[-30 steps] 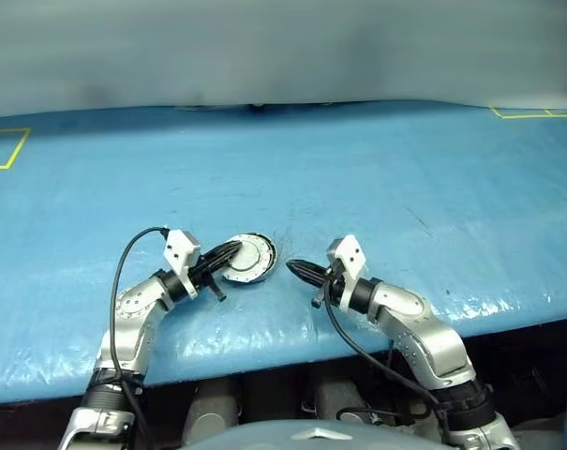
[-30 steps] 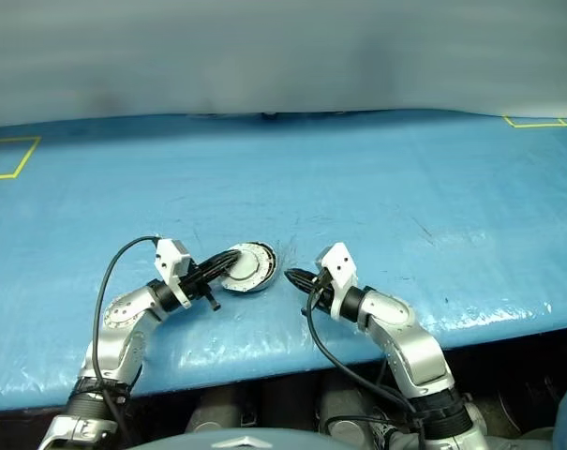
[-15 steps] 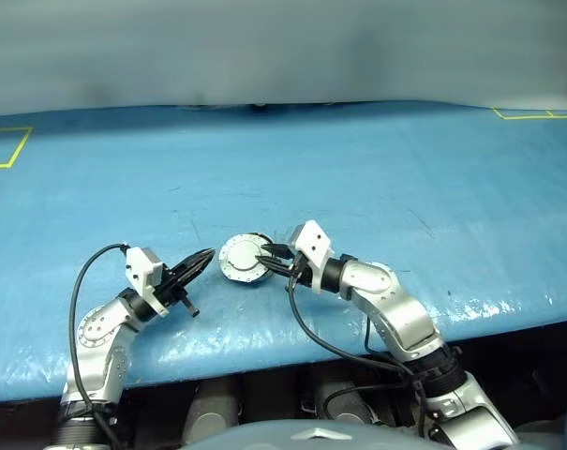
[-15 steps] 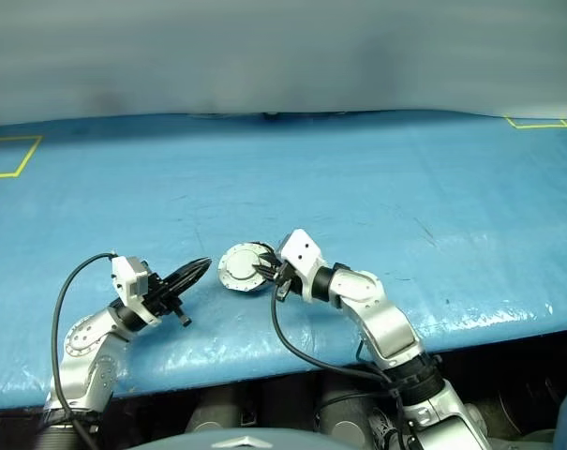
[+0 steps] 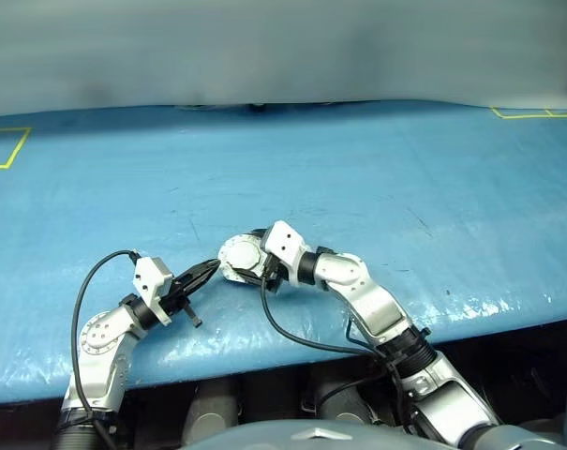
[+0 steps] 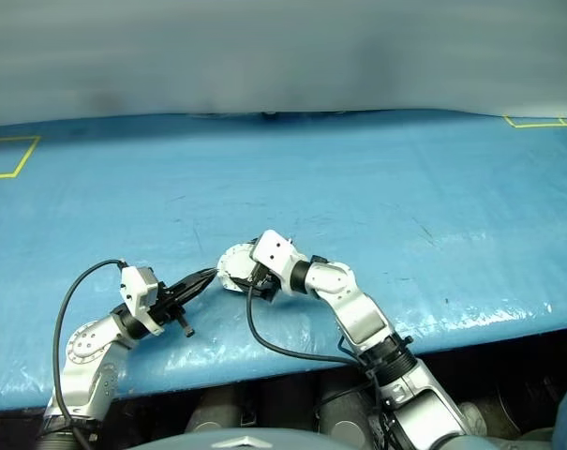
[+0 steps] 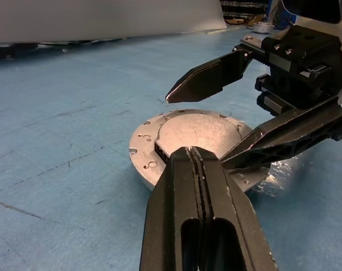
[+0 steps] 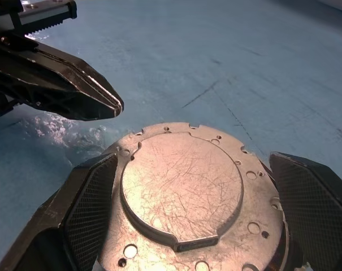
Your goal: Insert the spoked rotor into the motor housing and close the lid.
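Observation:
My gripper will lift the motor housing, and the lid [image 5: 243,255] should stay on and come along, because its rim [image 8: 253,195] lies flat and even all the way around.
The motor housing [image 5: 236,256] lies near the table's front edge as a grey puck. The lid [image 8: 182,186] rests flat on top of it, plain face and raised round centre up. My right gripper [image 8: 193,164] is open, one finger [image 8: 89,209] on each side of the puck, and I cannot tell whether they touch it. It reaches in from the right in the head views. My left gripper [image 7: 189,152] is shut on nothing, its tip just short of the puck's left rim. The spoked rotor is hidden.
The blue plastic-covered table [image 5: 377,178] stretches wide behind and to both sides. Yellow tape marks sit at its far left corner [image 5: 7,150] and far right corner [image 5: 536,114]. A black cable [image 5: 292,333] loops from my right wrist over the front edge.
My right gripper swung left to the housing and opened around it. My left gripper drew back off the puck to its left side and stayed shut.

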Robot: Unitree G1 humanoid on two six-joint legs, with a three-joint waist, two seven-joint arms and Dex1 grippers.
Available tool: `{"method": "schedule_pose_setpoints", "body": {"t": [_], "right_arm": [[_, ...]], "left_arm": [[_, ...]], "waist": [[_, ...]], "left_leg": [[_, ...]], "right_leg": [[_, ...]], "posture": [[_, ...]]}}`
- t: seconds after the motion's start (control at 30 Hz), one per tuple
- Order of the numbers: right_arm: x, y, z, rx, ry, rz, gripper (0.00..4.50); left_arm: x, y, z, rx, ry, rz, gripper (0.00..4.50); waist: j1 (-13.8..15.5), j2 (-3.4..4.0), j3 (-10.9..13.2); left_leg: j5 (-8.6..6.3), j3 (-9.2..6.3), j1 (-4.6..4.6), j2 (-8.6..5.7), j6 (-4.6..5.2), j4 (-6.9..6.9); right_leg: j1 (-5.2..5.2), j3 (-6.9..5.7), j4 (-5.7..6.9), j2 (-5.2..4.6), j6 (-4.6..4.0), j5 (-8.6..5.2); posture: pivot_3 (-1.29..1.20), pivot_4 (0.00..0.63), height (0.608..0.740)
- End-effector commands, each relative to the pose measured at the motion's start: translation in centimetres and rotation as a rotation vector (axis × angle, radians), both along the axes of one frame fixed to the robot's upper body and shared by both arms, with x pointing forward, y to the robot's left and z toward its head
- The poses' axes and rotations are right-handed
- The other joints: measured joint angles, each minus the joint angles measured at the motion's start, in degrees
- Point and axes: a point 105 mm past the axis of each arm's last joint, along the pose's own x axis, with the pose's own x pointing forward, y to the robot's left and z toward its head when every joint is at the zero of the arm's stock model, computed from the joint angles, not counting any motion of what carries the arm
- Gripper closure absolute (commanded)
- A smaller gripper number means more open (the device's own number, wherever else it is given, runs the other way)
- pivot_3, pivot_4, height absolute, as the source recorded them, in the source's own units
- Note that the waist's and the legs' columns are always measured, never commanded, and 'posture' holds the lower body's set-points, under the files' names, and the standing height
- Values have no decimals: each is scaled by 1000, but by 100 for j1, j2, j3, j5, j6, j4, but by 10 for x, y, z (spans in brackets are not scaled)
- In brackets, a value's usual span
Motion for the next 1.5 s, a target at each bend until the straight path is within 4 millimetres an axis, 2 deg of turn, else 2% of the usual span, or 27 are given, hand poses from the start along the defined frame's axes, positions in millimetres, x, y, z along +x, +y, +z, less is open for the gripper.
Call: {"method": "schedule_pose_setpoints", "body": {"t": [0.03, 0.33, 0.53, 0.7, 1.1, 1.5], "right_arm": [[0, 2, 8, 22, -28, 1, 20], [0, -2, -11, -12, 21, -32, 20], [1, -3, -10, 21, 50, -38, 20], [2, -8, 6, 78, 37, -10, 1476], [2, -10, 20, -3, -18, 133, 1503], [17, -16, 5, -92, -4, 164, 1503]], "left_arm": [[-1, 0, 5, -6, -29, -5, 4500], [-2, 2, 1, 24, -38, 6, 4500], [-2, 1, 0, 17, -39, 11, 4500], [-3, 0, -1, 12, -35, 12, 4500], [-2, -2, -2, 5, -27, 3, 4500], [-6, -4, -6, 2, -6, -4, 4500]], "waist": [[1, 0, 0], [1, 0, 0], [1, 0, -1], [7, 0, 0], [4, 1, 0], [6, 1, 0]], "left_leg": [[0, 0, 0, 0, 0, 0], [0, 1, 0, -1, 0, -1], [0, 1, 7, 2, -1, 0], [0, 1, 2, 1, -1, -1], [0, 2, -3, 1, -1, -4], [0, 4, -5, -1, 0, -3]], "right_leg": [[0, 0, 0, 0, 0, 0], [0, 0, 0, -1, -8, -5], [3, 0, 1, -1, -14, -8], [1, 0, 0, -2, -12, -7], [-8, -1, 0, -1, -7, -4], [-8, -1, -1, -2, 9, 6]], "posture": [[0, 150, 740], [0, 150, 740], [0, 150, 740], [0, 150, 740], [0, 150, 740], [0, 150, 740]]}}
